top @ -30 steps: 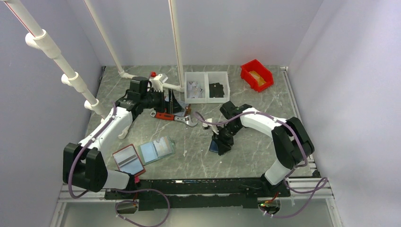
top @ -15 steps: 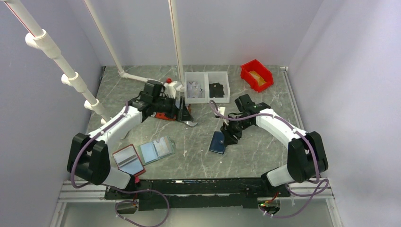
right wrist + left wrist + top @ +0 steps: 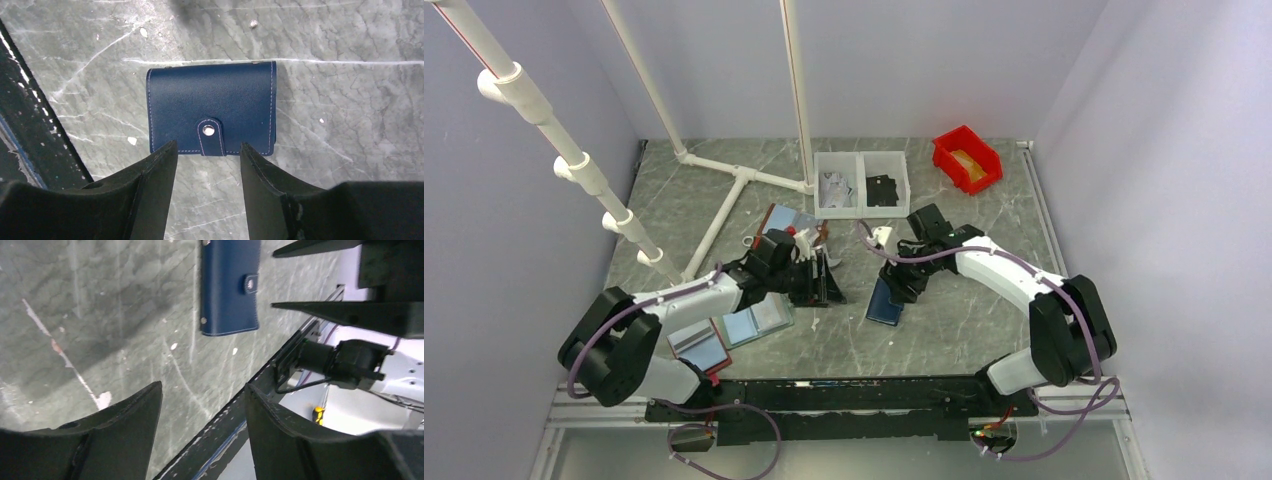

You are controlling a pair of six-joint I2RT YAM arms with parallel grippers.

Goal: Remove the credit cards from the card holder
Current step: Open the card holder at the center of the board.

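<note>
My right gripper needs to pinch the strap tab [image 3: 213, 147] and pull it open first, because the metal snap [image 3: 208, 130] holds the card holder's cover closed. Then my left gripper will lift the cover.
The navy card holder [image 3: 885, 303] lies flat and closed on the table, its strap tab snapped shut. It shows in the right wrist view [image 3: 210, 110] and the left wrist view [image 3: 229, 287]. No credit cards are visible; they are hidden inside or out of view. My right gripper [image 3: 904, 284] is open just above the holder's strap edge [image 3: 207, 148], touching nothing. My left gripper [image 3: 824, 284] is open and empty [image 3: 202, 392], a little to the left of the holder, pointing at it.
A green-edged holder [image 3: 757, 315] and a red-edged holder [image 3: 696, 338] lie open at the near left. White pipes [image 3: 724, 205], a flat open holder [image 3: 784, 218], a divided white bin [image 3: 861, 183] and a red bin [image 3: 967, 158] stand further back.
My left arm has swung from the back of the table forward to beside the navy holder. My right gripper has shifted slightly over the holder, which now lies flat.
</note>
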